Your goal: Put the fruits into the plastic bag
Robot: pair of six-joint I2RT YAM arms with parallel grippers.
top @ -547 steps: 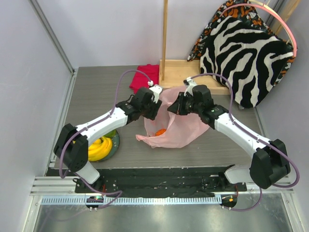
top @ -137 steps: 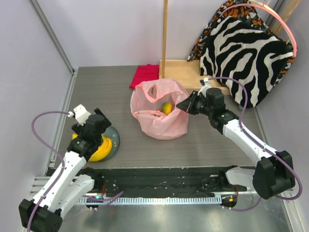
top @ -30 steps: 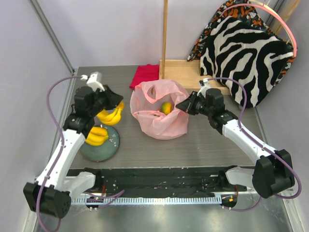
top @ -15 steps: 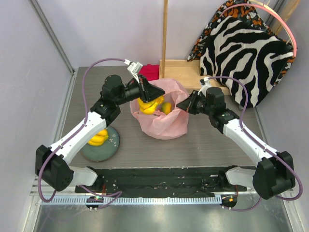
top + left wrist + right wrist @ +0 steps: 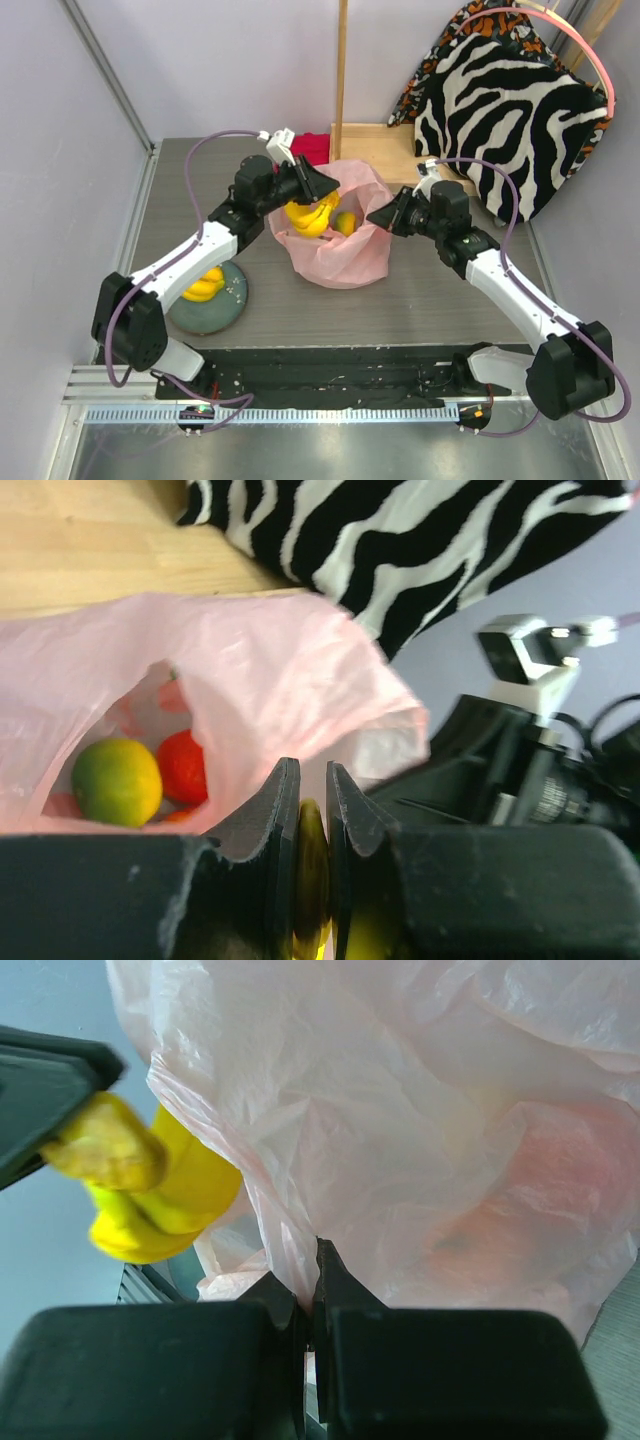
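The robot's left gripper keeps moving the yellow banana bunch (image 5: 311, 217), which hangs at the bag's opening, toward the bag's held rim (image 5: 377, 197) until the bunch is inside.
The pink plastic bag (image 5: 340, 255) stands open mid-table. My left gripper (image 5: 325, 190) is shut on the stem of a yellow banana bunch (image 5: 310, 216) and holds it over the bag's mouth. In the left wrist view the jaws (image 5: 312, 785) pinch the stem (image 5: 312, 870); a green fruit (image 5: 117, 782) and a red fruit (image 5: 182, 767) lie inside the bag (image 5: 280, 670). My right gripper (image 5: 373, 218) is shut on the bag's right rim and holds it up. The right wrist view shows its jaws (image 5: 310, 1305) pinching the pink film (image 5: 400, 1140), with the bananas (image 5: 170, 1185) to the left.
A grey-blue plate (image 5: 218, 313) at the left holds a second banana bunch (image 5: 203, 283). A magenta cloth (image 5: 310, 148) lies behind the bag. A wooden stand (image 5: 375, 150) and a zebra-print cushion (image 5: 510, 120) fill the back right.
My left arm has carried the bananas from above the plate rightward to the bag's mouth, and they now hang slightly further in. The right gripper has kept its hold on the rim.
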